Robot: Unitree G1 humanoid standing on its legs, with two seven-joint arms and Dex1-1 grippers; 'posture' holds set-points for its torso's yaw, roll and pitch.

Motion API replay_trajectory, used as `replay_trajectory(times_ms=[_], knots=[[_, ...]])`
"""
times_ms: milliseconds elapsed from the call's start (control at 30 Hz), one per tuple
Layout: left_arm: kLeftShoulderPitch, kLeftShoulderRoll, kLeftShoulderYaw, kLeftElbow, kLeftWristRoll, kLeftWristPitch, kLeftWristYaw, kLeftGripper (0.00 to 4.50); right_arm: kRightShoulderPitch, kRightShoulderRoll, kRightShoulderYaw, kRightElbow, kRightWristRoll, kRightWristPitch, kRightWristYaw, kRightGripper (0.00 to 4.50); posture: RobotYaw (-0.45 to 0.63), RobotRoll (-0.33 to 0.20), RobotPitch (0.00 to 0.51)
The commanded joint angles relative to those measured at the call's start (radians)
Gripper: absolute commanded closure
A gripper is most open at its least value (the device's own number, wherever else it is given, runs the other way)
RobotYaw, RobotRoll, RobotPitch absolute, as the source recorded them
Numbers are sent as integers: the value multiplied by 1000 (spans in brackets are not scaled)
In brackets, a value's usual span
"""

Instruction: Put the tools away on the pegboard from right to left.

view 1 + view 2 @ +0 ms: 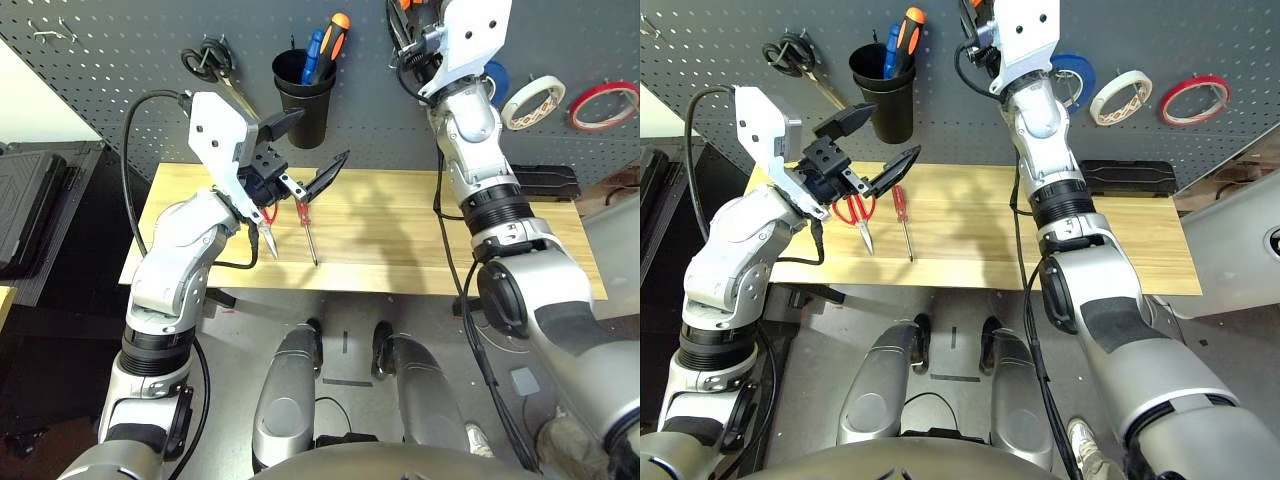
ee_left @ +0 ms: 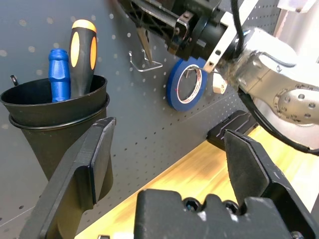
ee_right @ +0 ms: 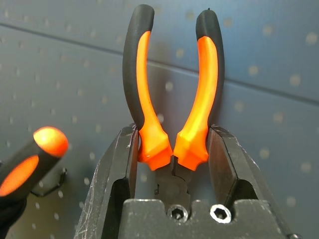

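The pliers' nose [image 2: 144, 42] points down over the thin metal hook [image 2: 144, 67], so my right gripper keeps bringing the pliers down until their spread handles rest on the hook.
My right gripper [image 3: 173, 149] is raised against the pegboard [image 1: 120, 80] and is shut on the orange-and-black-handled pliers [image 3: 144, 99]. Their nose [image 2: 144, 44] points down just above a thin metal hook [image 2: 145, 65], to the left of the blue tape. The cream-white tape roll [image 1: 532, 102] hangs on the pegboard further right. On the wooden table [image 1: 400, 230] lie the red-handled scissors [image 1: 265, 215] and, just to their right, the slim red-handled screwdriver [image 1: 305, 222]. My left gripper [image 1: 318, 140] hovers open above these two with nothing between its fingers.
A black cup [image 1: 303, 95] holding a blue and an orange-black screwdriver hangs on the board just behind the left gripper. Black-handled scissors [image 1: 205, 60] hang to its left. Blue tape [image 1: 495, 75] and red tape [image 1: 603, 105] flank the cream roll. A black case [image 1: 545, 180] lies at the table's back right.
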Motion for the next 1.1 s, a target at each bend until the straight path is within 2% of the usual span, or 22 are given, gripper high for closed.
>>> replay_trajectory(times_ms=[33, 367, 1067, 1100], knots=[[12, 2, -17, -23, 6, -1, -1, 0, -29, 3, -16, 50, 2, -55, -18, 2358, 245, 0, 243], [11, 9, -15, -25, 3, -3, -10, 0, 12, 6, -5, 120, -17, -101, -31, 2358, 240, 0, 253], [-19, 5, -36, -26, 7, 26, 5, 0, 112, 19, 11, 100, -44, -111, -32, 2358, 239, 0, 254], [-18, 6, -38, -25, 10, 23, 4, 0, 119, 19, 12, 91, -43, -111, -31, 2008, 239, 0, 254]])
